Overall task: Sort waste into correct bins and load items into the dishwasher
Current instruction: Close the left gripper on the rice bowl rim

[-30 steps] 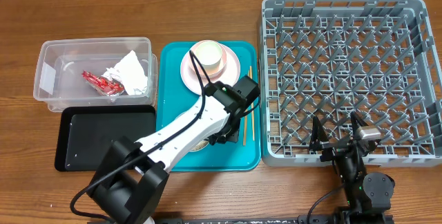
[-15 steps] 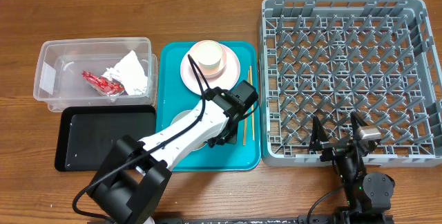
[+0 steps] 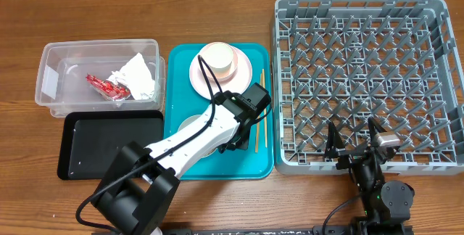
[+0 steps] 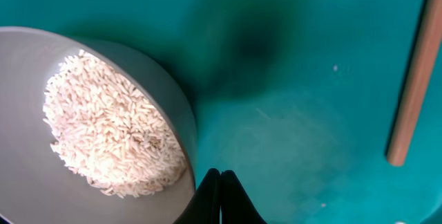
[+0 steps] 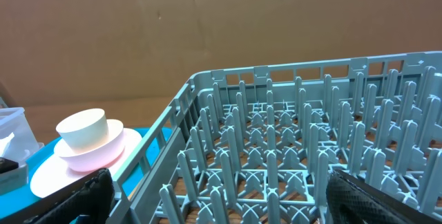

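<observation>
The left gripper's closed fingers are just outside the whitish bowl's rim, so the robot should open them, straddle the bowl's rim (image 4: 191, 173) and close them before it lifts the bowl.
My left gripper (image 4: 221, 182) is shut and empty, its tips low over the teal tray (image 4: 311, 44) just right of the pale whitish bowl (image 4: 34, 196), which holds the rice (image 4: 110, 127). Overhead, the left gripper (image 3: 233, 142) hides most of that bowl (image 3: 190, 125). The chopsticks (image 3: 259, 130) lie to its right; one shows in the left wrist view (image 4: 413, 79). The cream cup (image 3: 219, 57) sits in the pink bowl (image 3: 236, 66) on the pink plate (image 3: 199, 79). The napkin (image 3: 138, 75) and red wrapper (image 3: 105, 86) lie in the clear tub (image 3: 51, 83). My right gripper (image 3: 355, 144) is open.
The black tray (image 3: 109, 144) lies in front of the tub. The grey dish rack (image 3: 362, 6) fills the right side and holds nothing; my right gripper's fingers reach over its near wall (image 5: 207, 86). The teal tray's rim (image 3: 257, 166) touches the rack.
My left wrist has shifted slightly down and left over the teal tray. The right arm has not moved.
</observation>
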